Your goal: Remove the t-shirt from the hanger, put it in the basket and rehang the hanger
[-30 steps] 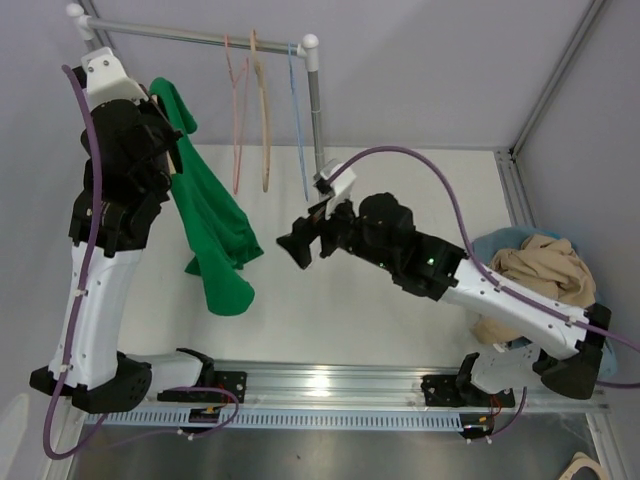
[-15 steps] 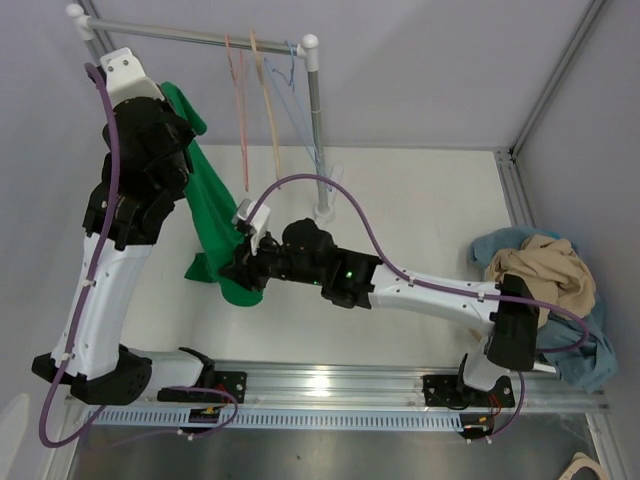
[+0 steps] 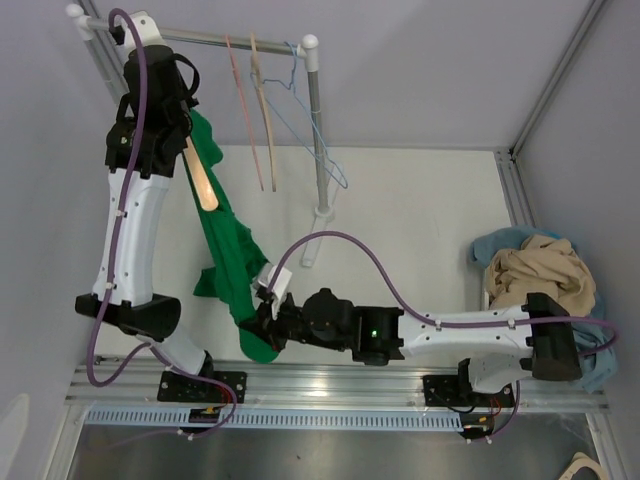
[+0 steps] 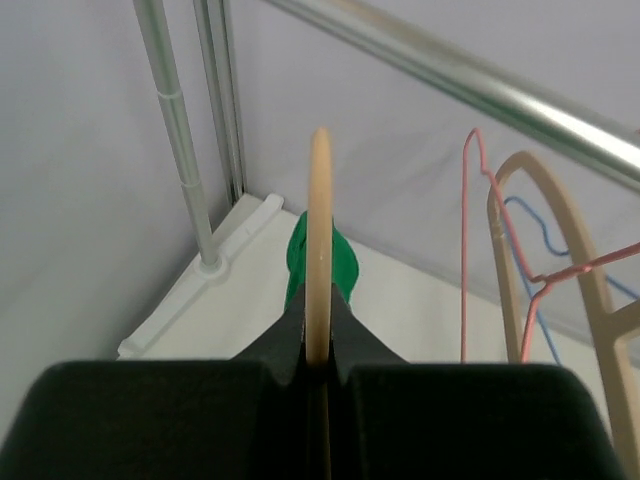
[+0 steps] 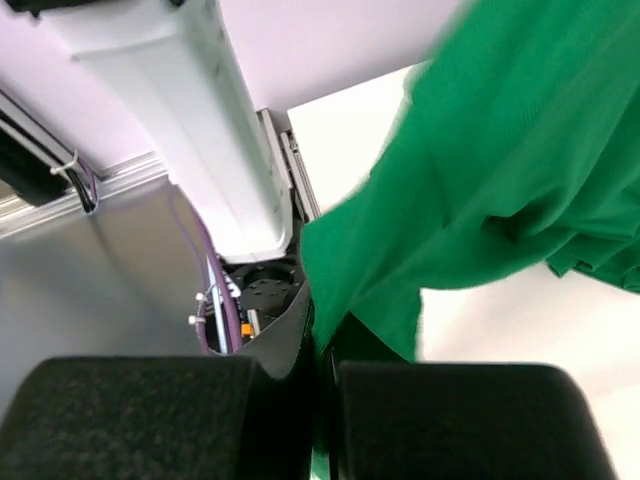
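Note:
The t-shirt (image 3: 231,246) runs taut from the beige hanger to my right gripper, so next my left gripper draws the hanger away from the rack toward the front edge (image 3: 112,362).
A green t-shirt (image 3: 226,245) hangs stretched down from a beige hanger (image 3: 201,182). My left gripper (image 3: 186,140) is high up by the rack's left end, shut on the hanger's bar (image 4: 319,225), and a bit of green t-shirt (image 4: 346,268) shows past its fingertips (image 4: 352,335). My right gripper (image 3: 263,322) is low near the table's front edge, shut on the t-shirt's bottom hem (image 5: 380,270). The cloth (image 5: 520,170) runs up and away from its jaws, taut between the two grippers.
The rack's rail (image 3: 210,39) carries a pink wire hanger (image 3: 240,100), a beige hanger (image 3: 263,115) and a blue wire hanger (image 3: 322,155) beside the post (image 3: 317,130). A pile of tan and blue clothes (image 3: 540,268) lies at the right edge. The left arm's base (image 3: 150,318) stands close to the right gripper.
My right arm swept from mid-table to the front left and its open gripper shut on the t-shirt's hem. My left arm moved the hanger sideways, stretching the t-shirt.

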